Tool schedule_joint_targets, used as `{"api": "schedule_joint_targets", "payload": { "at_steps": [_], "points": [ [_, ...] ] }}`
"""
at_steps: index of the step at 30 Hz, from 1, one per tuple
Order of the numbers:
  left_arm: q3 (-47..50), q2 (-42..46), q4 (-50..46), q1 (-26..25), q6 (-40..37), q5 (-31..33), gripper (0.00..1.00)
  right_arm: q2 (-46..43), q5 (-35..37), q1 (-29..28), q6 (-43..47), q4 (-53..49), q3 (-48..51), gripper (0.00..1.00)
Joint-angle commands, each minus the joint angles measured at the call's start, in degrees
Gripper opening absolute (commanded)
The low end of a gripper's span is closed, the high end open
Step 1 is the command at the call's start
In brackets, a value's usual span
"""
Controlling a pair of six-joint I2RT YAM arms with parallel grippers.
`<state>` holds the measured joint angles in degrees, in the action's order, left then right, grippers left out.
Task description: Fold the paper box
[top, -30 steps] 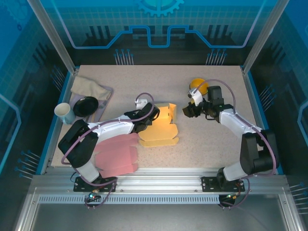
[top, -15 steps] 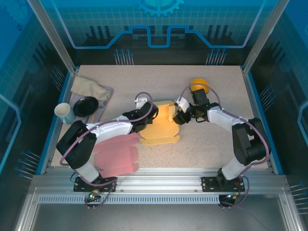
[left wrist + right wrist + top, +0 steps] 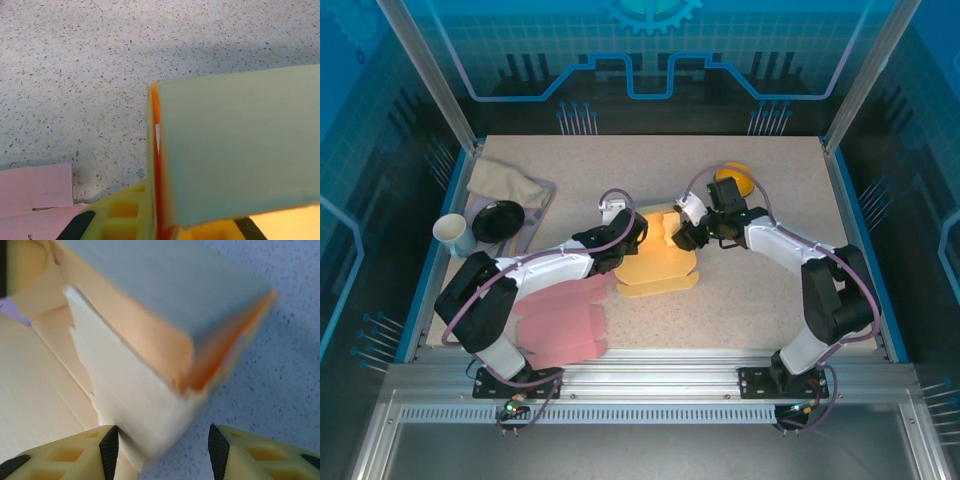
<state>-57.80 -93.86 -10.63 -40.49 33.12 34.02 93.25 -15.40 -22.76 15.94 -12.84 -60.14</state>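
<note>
The box's side (image 3: 117,375) by my right gripper leans into the box, so next my right gripper opens, straddles that side at the box's rear corner (image 3: 194,386) and brings the side upright.
The paper box (image 3: 660,268) is yellow-orange card, partly raised, in the middle of the table. My left gripper (image 3: 636,234) is shut on its left upright wall. In the left wrist view that wall (image 3: 235,150) stands edge-on and rises from between the yellow fingers of the left gripper (image 3: 160,227). My right gripper (image 3: 682,236) is at the box's right rear corner. It is open (image 3: 162,446) in its wrist view, with the folded corner (image 3: 150,355) reaching down between its fingers. The left pad (image 3: 108,446) touches the card; the right pad (image 3: 218,450) stands apart over bare table.
A flat pink card sheet (image 3: 560,318) lies at the front left, under the left arm. A yellow round object (image 3: 733,179) sits behind the right gripper. A white cup (image 3: 453,233), a black dish (image 3: 500,220) and a beige cloth (image 3: 505,182) are at the far left.
My right gripper has moved left from the yellow round object to the box's right corner, its jaws narrowing slightly. The left gripper keeps its grip, and the box has shifted a little.
</note>
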Motion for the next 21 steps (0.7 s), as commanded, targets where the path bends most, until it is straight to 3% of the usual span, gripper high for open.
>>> {"api": "schedule_joint_targets", "payload": {
  "at_steps": [1, 5, 10, 15, 21],
  "points": [
    [0.76, 1.82, 0.25, 0.13, 0.96, -1.39, 0.02, 2.72, 8.17, -3.62, -4.49, 1.41, -3.58, 0.51],
    [0.45, 1.67, -0.63, 0.12, 1.49, -1.09, 0.02, 5.19, 17.57, -6.54, -7.92, 2.13, -5.07, 0.39],
    [0.05, 1.32, -1.94, 0.10, 2.67, -0.73, 0.02, 7.40, 31.89, -9.46, -12.20, 3.87, -4.72, 0.16],
    [-0.95, 0.32, -4.83, 0.13, 4.29, 1.50, 0.02, 9.36, 47.57, -11.30, -18.73, 0.72, -5.63, 0.14],
    [-1.97, -1.07, -6.98, 0.13, 6.04, 4.14, 0.02, 10.88, 55.66, -13.96, -22.52, -1.71, -7.45, 0.15]
  ]
}}
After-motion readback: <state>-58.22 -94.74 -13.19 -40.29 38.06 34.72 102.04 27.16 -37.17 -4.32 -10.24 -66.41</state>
